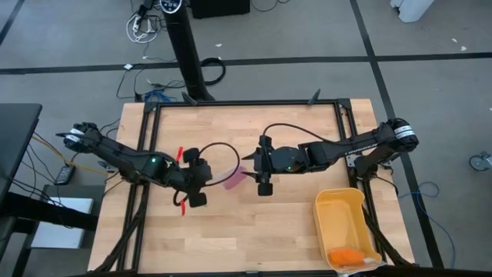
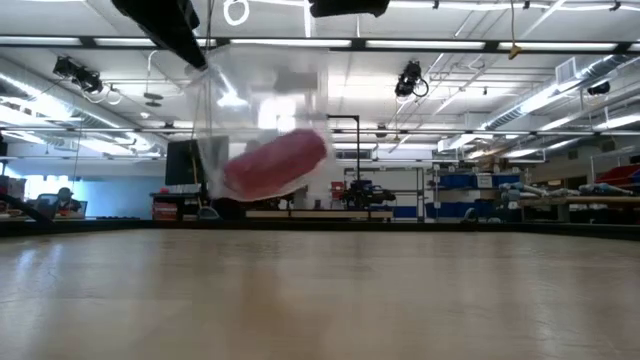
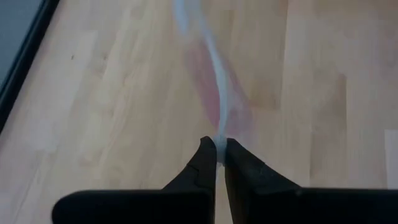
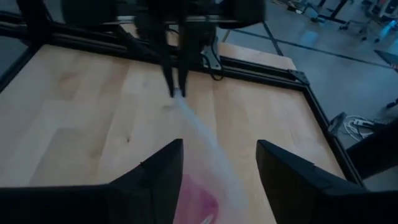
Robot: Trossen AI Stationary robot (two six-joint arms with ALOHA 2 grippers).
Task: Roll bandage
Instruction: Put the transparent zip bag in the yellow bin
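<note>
My right gripper should pinch the bag's free top corner (image 2: 320,52) and carry the bag to the yellow bin (image 1: 342,221), since the bag hangs from my left gripper, far away.
The pink bandage (image 2: 275,165) is a short roll inside a clear plastic bag (image 2: 240,100), and both hang clear above the wooden table (image 1: 254,231). In the high view the bag and bandage (image 1: 234,180) show between the two grippers at mid table. My left gripper (image 3: 217,152) is shut on the bag. My right gripper (image 4: 217,171) is open, its two fingers standing on either side of the bag's bandage end (image 4: 199,199); I cannot tell whether they touch it. My left gripper pinches an edge of the clear bag (image 3: 217,127) between its two fingertips, pointing steeply down from the table's left. The bag stretches away from the fingers toward my right gripper and hangs clear of the table with the bandage in its lower part.
A yellow bin (image 1: 338,208) at the near right holds a small orange object (image 1: 346,255). Black frame rails (image 1: 246,105) run along the table's far and side edges. Bare wood lies below and in front of the grippers.
</note>
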